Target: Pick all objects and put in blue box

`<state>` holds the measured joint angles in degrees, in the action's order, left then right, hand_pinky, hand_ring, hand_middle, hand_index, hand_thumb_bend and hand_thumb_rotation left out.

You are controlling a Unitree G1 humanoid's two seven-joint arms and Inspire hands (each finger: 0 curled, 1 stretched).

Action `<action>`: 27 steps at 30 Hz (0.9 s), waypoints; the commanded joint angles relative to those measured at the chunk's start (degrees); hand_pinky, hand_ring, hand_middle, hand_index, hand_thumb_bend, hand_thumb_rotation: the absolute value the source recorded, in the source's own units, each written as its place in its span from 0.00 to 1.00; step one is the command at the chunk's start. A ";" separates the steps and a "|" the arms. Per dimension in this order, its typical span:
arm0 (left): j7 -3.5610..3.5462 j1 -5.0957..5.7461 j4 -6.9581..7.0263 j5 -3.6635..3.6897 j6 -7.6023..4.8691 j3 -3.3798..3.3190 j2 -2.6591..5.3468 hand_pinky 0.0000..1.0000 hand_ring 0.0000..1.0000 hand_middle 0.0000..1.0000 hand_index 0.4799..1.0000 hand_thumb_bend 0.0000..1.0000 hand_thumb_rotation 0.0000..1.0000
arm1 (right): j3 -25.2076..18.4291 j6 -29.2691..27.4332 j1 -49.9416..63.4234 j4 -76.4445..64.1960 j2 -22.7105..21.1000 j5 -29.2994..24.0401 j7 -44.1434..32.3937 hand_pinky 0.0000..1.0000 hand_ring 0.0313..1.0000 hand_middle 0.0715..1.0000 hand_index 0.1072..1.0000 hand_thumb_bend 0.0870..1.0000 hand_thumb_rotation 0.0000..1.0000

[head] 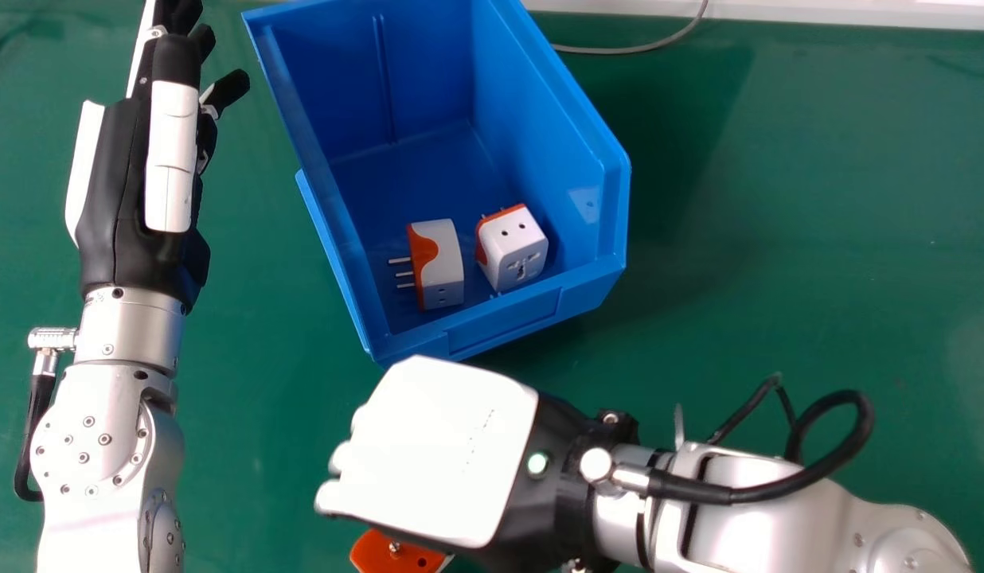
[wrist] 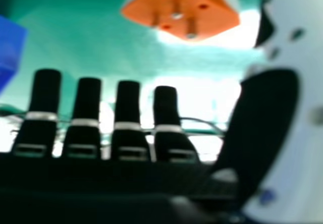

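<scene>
My gripper is going to lift the plug adapter (head: 404, 555), whose orange pin side (head: 393, 550) points up, so I expect it to tip until its pins point sideways.
In the head view my left hand (head: 172, 151) lies left of the blue box (head: 500, 322), its fingers straight. My right hand (head: 444, 450), back upward, is just in front of the box's near edge. Inside the box, near that edge, are two white and orange plug adapters, one (head: 443, 267) on its side with pins to the left, the other (head: 517, 251) to its right. A third adapter (head: 396, 553) is partly covered by my right hand. In the right hand view, my right hand (wrist: 128, 103) is open, apart from the orange pin face of that adapter (wrist: 181, 12).
The box stands on a green table (head: 818, 239). A thin grey cable (head: 635, 49) runs behind it near the table's far edge. A black cable (head: 779, 485) loops over my right forearm. A corner of the blue box (wrist: 9, 47) shows in the right hand view.
</scene>
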<state>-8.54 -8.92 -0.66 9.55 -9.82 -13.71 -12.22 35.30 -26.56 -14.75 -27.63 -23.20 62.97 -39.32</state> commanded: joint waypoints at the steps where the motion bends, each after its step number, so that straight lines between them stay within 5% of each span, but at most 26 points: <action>1: 0.07 -1.11 1.43 -0.04 -0.95 0.17 -0.19 0.89 0.98 1.00 0.96 0.89 0.97 | 0.48 -0.51 -0.92 -0.14 0.42 -1.50 -0.02 0.65 0.76 0.77 0.74 0.78 0.19; 27: 0.34 -1.38 2.03 0.26 0.03 0.13 -0.07 0.89 0.98 1.00 0.96 0.89 0.97 | 4.90 -3.13 -4.93 10.43 1.94 5.18 8.28 0.66 0.76 0.76 0.72 0.77 0.15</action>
<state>-8.40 -9.15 -0.21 9.58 -9.40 -13.59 -12.16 40.20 -30.13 -19.39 -17.40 -21.95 67.54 -32.80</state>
